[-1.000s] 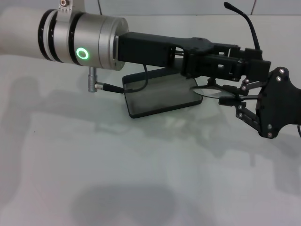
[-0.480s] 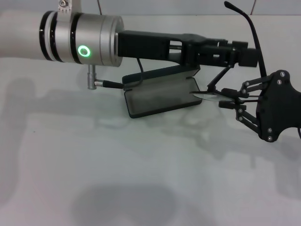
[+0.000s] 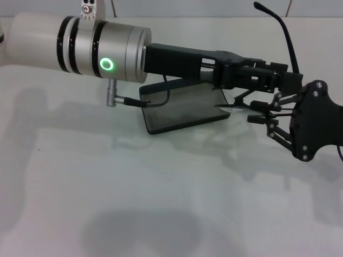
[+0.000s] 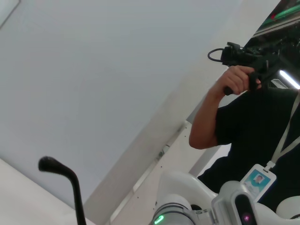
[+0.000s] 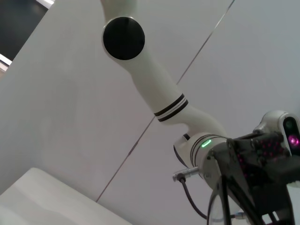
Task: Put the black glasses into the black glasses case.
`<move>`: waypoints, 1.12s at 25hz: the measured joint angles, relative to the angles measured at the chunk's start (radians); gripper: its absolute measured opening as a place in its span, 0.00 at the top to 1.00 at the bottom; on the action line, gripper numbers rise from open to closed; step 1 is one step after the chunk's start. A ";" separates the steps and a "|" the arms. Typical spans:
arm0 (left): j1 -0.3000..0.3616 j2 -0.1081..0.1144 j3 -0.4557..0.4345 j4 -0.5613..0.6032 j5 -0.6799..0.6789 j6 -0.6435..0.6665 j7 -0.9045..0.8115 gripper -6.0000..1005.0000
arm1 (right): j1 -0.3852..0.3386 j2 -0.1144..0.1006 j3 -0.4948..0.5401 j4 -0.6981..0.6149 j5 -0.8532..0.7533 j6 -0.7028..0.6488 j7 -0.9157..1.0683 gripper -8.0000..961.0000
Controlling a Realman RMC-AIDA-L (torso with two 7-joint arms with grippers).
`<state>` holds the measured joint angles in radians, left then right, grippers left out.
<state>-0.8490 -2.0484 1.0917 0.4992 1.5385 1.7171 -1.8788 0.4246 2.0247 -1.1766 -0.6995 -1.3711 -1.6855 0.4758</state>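
Observation:
My left gripper should move back out of the way before my right gripper lowers the black glasses into the grey lining [image 3: 185, 110], because my left arm [image 3: 136, 53] reaches over the glasses case.
The black glasses case [image 3: 182, 110] lies open on the white table, grey lining up, behind the middle. My right gripper [image 3: 251, 112] reaches in from the right and is shut on the front of the black glasses [image 3: 290, 48], just right of the case. One lens hangs over the case's right end. One temple arm sticks up and back; its tip also shows in the left wrist view [image 4: 75, 192]. My left arm stretches across above the case, and my left gripper [image 3: 284, 80] sits right over the glasses, next to that temple arm.
The white table [image 3: 161, 203] stretches out in front of the case. A cable and plug [image 3: 120, 99] hang from the left wrist beside the case's left end. A person stands behind the robot [image 4: 253, 117].
My left gripper came down a little over the glasses and shifted right. My right gripper edged left toward the case with the glasses.

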 joint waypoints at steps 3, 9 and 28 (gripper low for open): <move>0.008 0.016 -0.014 0.000 -0.007 0.000 0.014 0.23 | -0.008 -0.005 0.007 0.000 -0.001 -0.001 -0.011 0.87; 0.080 0.042 -0.126 0.008 0.024 -0.086 0.039 0.23 | -0.027 -0.014 0.034 -0.001 -0.006 -0.172 -0.025 0.87; 0.057 -0.049 0.092 -0.083 -0.202 -0.324 0.526 0.23 | 0.226 -0.005 -0.011 0.324 -0.013 -0.124 0.138 0.87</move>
<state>-0.7921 -2.0970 1.1837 0.4163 1.3361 1.3936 -1.3526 0.6509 2.0195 -1.1878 -0.3754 -1.3844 -1.8091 0.6136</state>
